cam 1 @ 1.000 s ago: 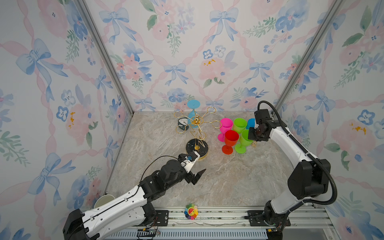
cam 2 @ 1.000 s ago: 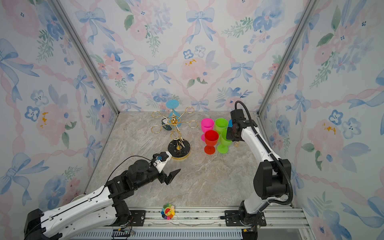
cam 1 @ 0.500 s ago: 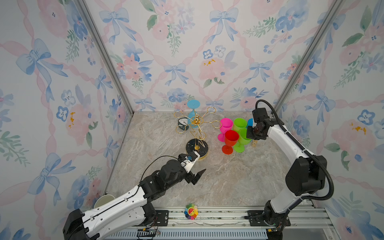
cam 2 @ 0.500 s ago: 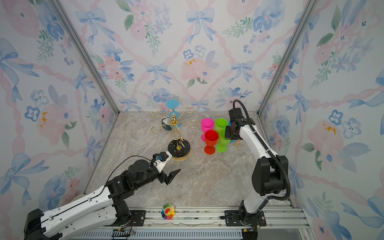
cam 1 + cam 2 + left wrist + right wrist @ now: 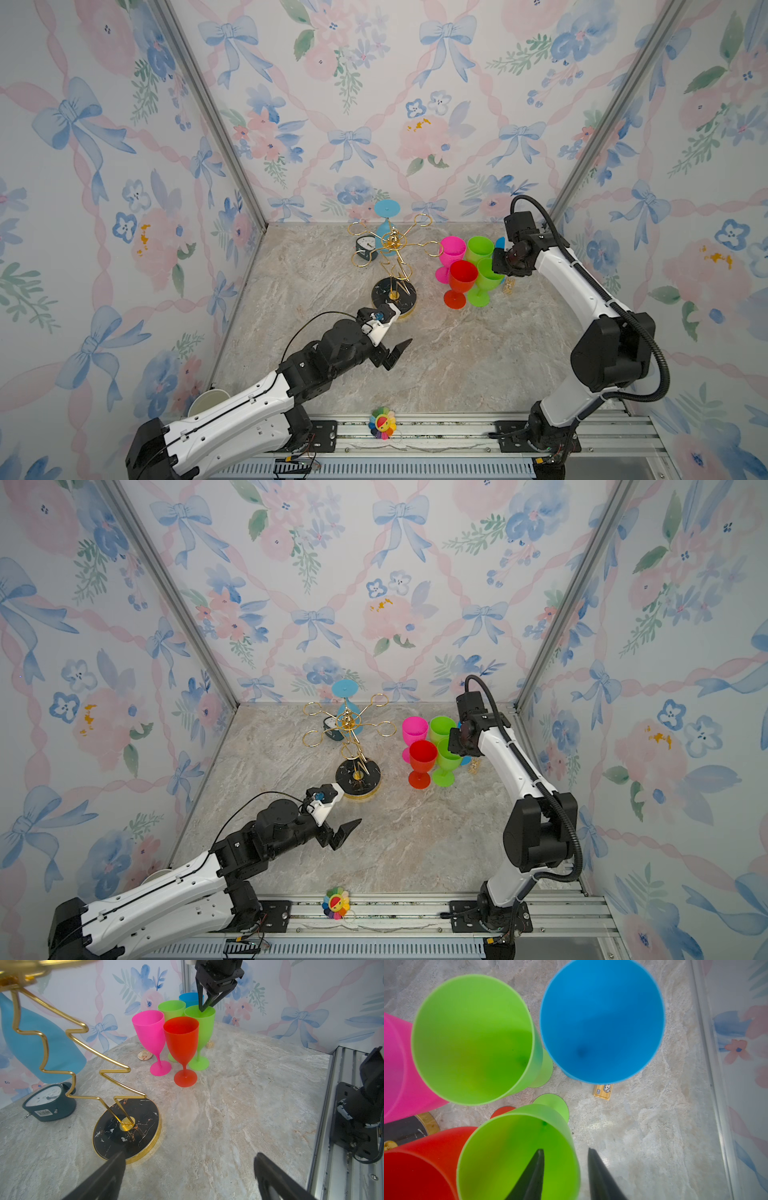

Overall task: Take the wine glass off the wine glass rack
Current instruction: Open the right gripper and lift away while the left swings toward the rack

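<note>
The blue wine glass [image 5: 387, 209] is hanging at the back of the rack, so my left gripper should move to the empty arm [image 5: 358, 229] next to the glass and turn the rack first.
The gold wine glass rack [image 5: 398, 270] [image 5: 141, 1113] stands at mid-table on its black base. One blue wine glass [image 5: 384, 230] [image 5: 41, 1043] hangs upside down from a rear arm. My right gripper [image 5: 496, 266] [image 5: 566, 1151] is open astride the rim of a green glass [image 5: 486, 278] [image 5: 508, 1157] that stands on the table. One finger is inside the bowl and one outside, with a gap on both sides. My left gripper [image 5: 392, 332] [image 5: 189, 1154] hovers wide open and empty beside the rack's base.
Pink [image 5: 452, 249], red [image 5: 461, 276], another green [image 5: 478, 248] and blue [image 5: 602, 1020] glasses crowd around the right gripper. A small clock [image 5: 366, 245] sits behind the rack, a wooden tile [image 5: 603, 1091] near the right wall, a flower toy [image 5: 382, 422] on the front rail.
My right gripper's jaws have parted from shut on the green glass's rim to open. The glass stays standing. The left arm has not moved.
</note>
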Robot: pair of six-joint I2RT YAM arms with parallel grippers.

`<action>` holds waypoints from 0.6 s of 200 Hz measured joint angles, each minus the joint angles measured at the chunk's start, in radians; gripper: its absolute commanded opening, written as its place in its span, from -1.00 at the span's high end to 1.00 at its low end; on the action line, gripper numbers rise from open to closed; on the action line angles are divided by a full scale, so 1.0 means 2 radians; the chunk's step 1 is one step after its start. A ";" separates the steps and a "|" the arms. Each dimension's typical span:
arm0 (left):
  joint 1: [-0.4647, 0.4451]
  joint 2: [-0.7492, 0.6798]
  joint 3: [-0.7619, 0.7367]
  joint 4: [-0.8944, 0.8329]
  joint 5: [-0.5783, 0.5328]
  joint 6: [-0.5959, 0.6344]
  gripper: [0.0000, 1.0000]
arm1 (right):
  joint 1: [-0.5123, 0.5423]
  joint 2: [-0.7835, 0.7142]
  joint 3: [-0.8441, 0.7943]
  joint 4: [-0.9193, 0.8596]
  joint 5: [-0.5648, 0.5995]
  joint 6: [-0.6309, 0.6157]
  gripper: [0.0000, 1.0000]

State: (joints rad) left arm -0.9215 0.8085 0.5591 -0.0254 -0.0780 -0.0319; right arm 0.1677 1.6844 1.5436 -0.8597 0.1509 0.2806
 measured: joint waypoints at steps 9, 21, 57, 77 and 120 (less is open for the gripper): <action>0.002 0.000 0.000 -0.001 0.000 -0.002 -0.96 | 0.001 -0.005 0.000 -0.002 0.002 0.001 -0.09; 0.004 -0.002 0.000 -0.002 0.000 -0.008 -0.96 | 0.002 -0.015 0.000 -0.003 0.005 -0.002 -0.19; 0.022 -0.023 0.018 -0.023 0.001 -0.039 -0.96 | 0.003 -0.066 0.000 -0.005 0.009 -0.006 -0.41; 0.041 -0.027 0.050 -0.036 0.010 -0.065 -0.96 | 0.003 -0.101 -0.009 0.001 0.008 -0.008 -0.46; 0.084 -0.005 0.140 -0.053 0.072 -0.115 -0.91 | 0.003 -0.150 -0.038 0.021 -0.005 -0.010 -0.49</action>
State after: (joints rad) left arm -0.7532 0.7979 0.8398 -0.1307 0.0669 -0.2611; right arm 0.1745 1.3853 1.4670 -0.8181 0.1402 0.2611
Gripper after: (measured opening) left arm 0.964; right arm 0.740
